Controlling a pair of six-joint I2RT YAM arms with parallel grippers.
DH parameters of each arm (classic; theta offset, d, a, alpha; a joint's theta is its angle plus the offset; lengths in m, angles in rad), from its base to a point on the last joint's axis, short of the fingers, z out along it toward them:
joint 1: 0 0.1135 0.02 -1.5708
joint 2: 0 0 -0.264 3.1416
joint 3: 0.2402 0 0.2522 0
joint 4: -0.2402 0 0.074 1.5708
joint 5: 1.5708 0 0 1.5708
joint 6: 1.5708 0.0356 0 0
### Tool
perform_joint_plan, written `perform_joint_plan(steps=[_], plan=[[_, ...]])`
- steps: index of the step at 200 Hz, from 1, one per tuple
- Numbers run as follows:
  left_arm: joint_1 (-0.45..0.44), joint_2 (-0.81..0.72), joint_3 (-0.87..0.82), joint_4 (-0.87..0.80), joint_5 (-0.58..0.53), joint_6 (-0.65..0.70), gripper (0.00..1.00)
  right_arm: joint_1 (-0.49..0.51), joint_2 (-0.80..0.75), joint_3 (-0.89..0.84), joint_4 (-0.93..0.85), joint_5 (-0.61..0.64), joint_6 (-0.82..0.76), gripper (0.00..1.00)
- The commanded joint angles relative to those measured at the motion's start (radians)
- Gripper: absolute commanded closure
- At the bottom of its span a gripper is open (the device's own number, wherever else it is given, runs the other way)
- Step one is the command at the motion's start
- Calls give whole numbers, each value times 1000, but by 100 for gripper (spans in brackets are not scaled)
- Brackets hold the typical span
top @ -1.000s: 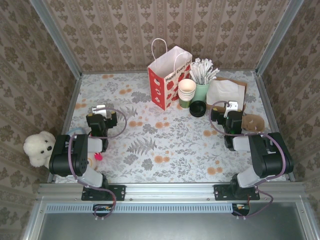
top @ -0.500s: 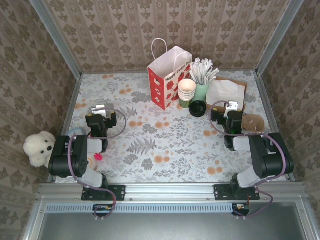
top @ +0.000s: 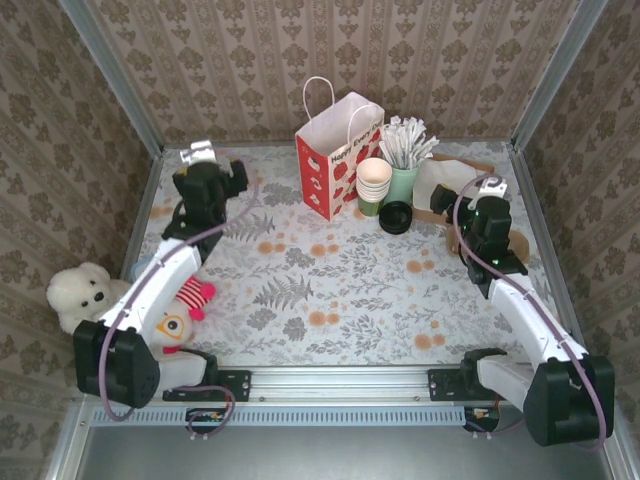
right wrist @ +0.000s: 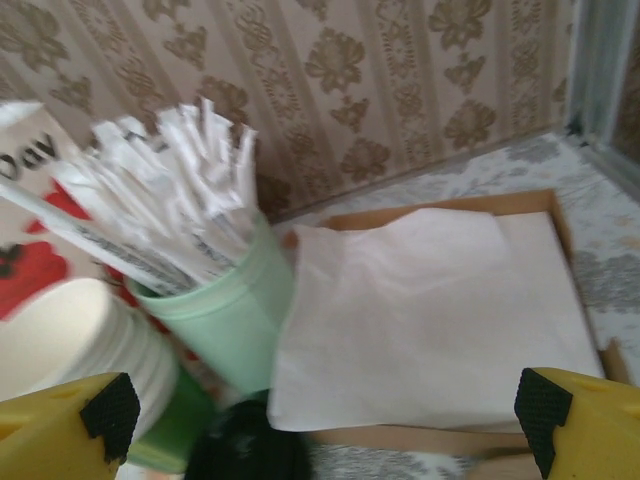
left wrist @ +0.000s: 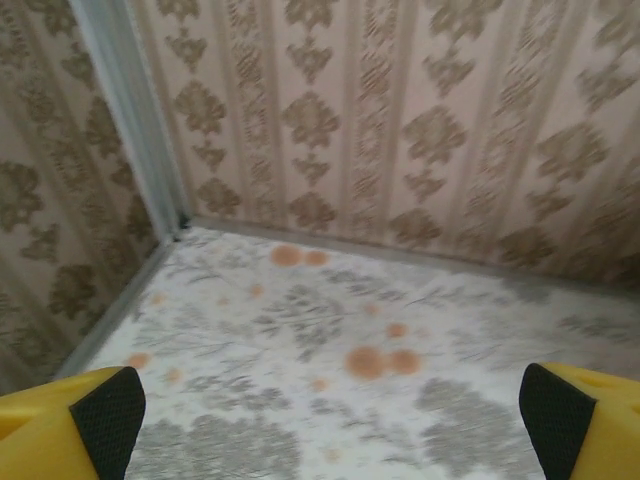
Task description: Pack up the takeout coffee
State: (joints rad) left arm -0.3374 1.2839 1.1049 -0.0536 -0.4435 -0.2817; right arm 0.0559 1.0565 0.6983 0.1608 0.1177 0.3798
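The top cream paper cup's rim (top: 387, 179) is open to the spread fingers of my right gripper, so I should keep moving toward the cup stack (top: 372, 190) until they are on both sides of that rim.
A low stack of black cup lids stands at the back of the table in front of the mint-green cup of paper-wrapped straws (top: 403, 180). In the right wrist view the stack of black cup lids (right wrist: 245, 452) sits at the bottom edge, left of centre. The red and white paper bag (top: 335, 155) stands upright just left of the cups. My right gripper (top: 490, 190) hovers open to the right of the black cup lids, over the napkins, its jaws (right wrist: 328, 420) wide apart and empty. My left gripper (top: 203, 160) is open near the back left corner, jaws (left wrist: 330, 420) empty over bare floral tabletop.
A stack of cream paper cups (top: 374, 180) stands on a green base beside the bag. White napkins (right wrist: 430, 310) lie on a brown tray (top: 470, 165) at the back right. A white plush bear (top: 80, 295) and a striped soft toy (top: 185, 300) lie at the left edge.
Both arms have unfolded from near the front and reached toward the back: the left to the far left corner, the right over the napkin tray. The soft toy under the left arm is uncovered.
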Motion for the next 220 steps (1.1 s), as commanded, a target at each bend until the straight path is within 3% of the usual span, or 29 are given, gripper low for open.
perform_joint_plan(steps=[1,24,44,56,84,139,174,220], plan=[[-22,101,186,-476,96,-259,0,22,24,123,-271,-112,167,0],[-49,224,380,-608,276,-286,0,45,117,293,-456,-132,239,0],[-90,316,519,-694,312,-319,0,56,205,399,-524,-168,219,0],[-109,334,539,-687,320,-350,0,58,266,467,-605,-121,216,0],[-149,310,453,-558,359,-356,0,107,388,581,-656,-206,223,8],[-145,268,263,-334,506,-355,0,218,673,881,-787,-53,344,30],[-141,261,227,-366,522,-281,0,258,795,1033,-867,66,313,50],[-131,244,167,-310,529,-278,0,273,857,1094,-885,94,298,70]])
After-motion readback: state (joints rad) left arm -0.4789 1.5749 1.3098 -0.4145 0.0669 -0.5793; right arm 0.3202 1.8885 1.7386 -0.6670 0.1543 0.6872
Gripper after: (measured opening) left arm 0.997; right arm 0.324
